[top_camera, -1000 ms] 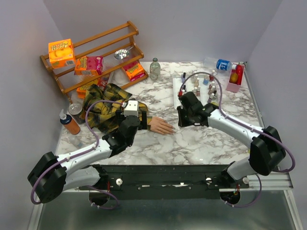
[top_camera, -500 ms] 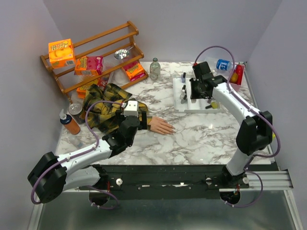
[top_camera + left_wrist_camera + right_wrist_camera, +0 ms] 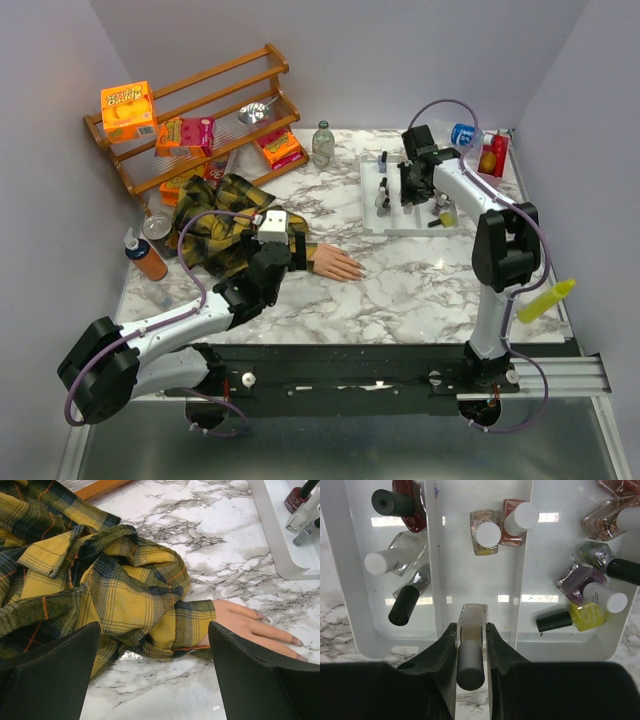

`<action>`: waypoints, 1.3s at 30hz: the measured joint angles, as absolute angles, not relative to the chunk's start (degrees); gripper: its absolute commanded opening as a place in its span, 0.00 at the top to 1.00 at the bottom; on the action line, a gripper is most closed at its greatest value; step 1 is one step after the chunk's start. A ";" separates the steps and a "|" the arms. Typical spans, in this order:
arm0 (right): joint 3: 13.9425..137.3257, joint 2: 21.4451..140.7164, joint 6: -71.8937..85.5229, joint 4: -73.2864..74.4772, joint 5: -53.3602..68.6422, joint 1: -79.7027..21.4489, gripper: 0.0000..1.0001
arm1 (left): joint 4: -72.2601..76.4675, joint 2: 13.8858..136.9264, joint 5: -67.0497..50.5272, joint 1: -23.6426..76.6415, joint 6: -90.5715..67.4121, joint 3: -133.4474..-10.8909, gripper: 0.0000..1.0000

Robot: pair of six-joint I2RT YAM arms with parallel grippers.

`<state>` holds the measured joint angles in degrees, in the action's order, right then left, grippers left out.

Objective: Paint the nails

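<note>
My right gripper is holding the clear bottle (image 3: 472,625) upright over the free bottom of the tray's middle section (image 3: 475,587). It should carry on lowering the bottle until the bottle's base stands there, then let go.
The peach mannequin hand (image 3: 338,264) lies flat on the marble and sticks out of a yellow-and-black plaid sleeve (image 3: 192,625). Its nails (image 3: 297,641) show at the fingertips in the left wrist view. My left gripper (image 3: 155,680) is open, its jaws straddling the sleeve cuff just short of the wrist, and holds nothing (image 3: 276,240). My right gripper (image 3: 471,627) hovers over the near edge of the white tray (image 3: 350,580) at the back right (image 3: 412,188). It is shut on a clear nail-polish bottle (image 3: 472,615) with a grey cap.
Several polish bottles lie and stand in the tray. A wooden rack (image 3: 190,120) with snack boxes stands back left, a glass bottle (image 3: 322,143) at the back, an orange bottle (image 3: 148,258) at the left edge. A yellow object (image 3: 546,300) sits at the right edge.
My right arm swung from beside the mannequin hand back to the tray, still shut on the bottle. The left arm stayed put. The yellow object has appeared at the right.
</note>
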<state>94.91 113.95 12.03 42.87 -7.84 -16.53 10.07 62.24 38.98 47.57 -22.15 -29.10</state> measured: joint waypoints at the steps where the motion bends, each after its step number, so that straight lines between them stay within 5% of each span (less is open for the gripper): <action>1: 94.89 114.45 12.05 42.72 -7.81 -16.51 0.81 | 10.09 62.24 38.98 47.57 -22.15 -29.10 0.01; 15: 95.00 120.60 12.71 38.63 -6.11 -16.49 0.78 | 10.17 62.24 39.00 47.57 -22.15 -29.10 0.01; 24: 95.37 121.12 13.34 38.09 -5.87 -16.49 0.55 | 10.17 62.22 39.00 47.57 -22.15 -29.08 0.01; 39: 94.06 116.49 13.43 38.68 -6.26 -16.49 0.40 | 10.17 62.24 39.00 47.57 -22.15 -29.08 0.01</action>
<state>94.06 116.49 13.43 38.68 -6.26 -16.49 10.17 62.24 39.00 47.57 -22.15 -29.08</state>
